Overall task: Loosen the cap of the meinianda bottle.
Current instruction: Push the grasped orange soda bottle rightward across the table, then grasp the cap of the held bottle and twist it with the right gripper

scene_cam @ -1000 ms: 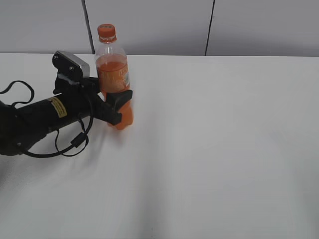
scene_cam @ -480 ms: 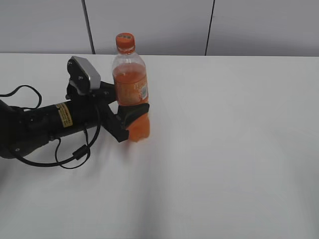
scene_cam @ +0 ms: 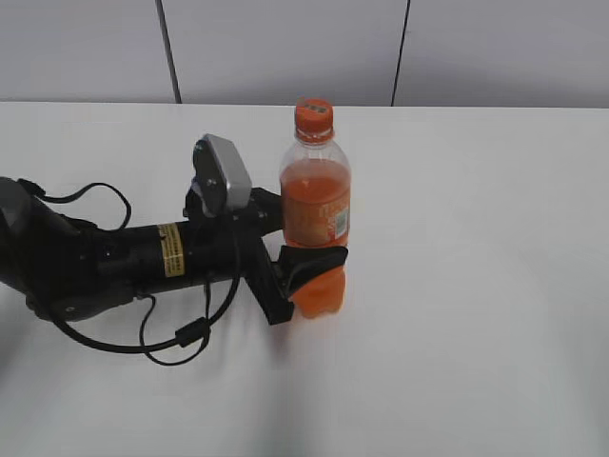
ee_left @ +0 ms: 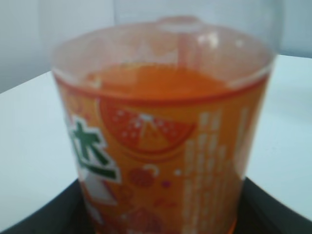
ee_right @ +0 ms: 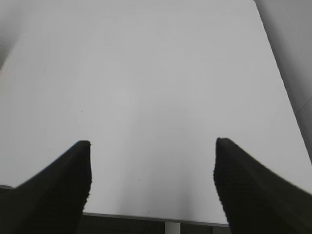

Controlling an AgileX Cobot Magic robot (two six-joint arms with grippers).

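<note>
I expect the orange cap (scene_cam: 314, 114) to come off when I turn it and leave the bottle's clear neck bare, because my left gripper is holding the bottle by its body and will keep it from turning along.
The meinianda bottle (scene_cam: 316, 214) stands upright on the white table, clear plastic with orange drink and an orange label band. Its small orange cap (scene_cam: 313, 115) sits on top. My left gripper (scene_cam: 306, 259) is shut on the bottle's lower body, just under the label. In the left wrist view the bottle (ee_left: 163, 146) fills the frame between the black jaws (ee_left: 161, 214); the cap is out of that view. My right gripper (ee_right: 152, 183) is open and empty above the bare table, and does not show in the exterior view.
The white table (scene_cam: 476, 286) stretches to the right and front of the bottle. A grey panelled wall (scene_cam: 285, 48) runs behind it. The left arm's black cable (scene_cam: 181, 333) hangs in loops from the arm. The table's near edge (ee_right: 146, 217) shows in the right wrist view.
My left gripper has carried the bottle to the right and toward the front of the table, still upright. The right gripper's earlier position is not shown.
</note>
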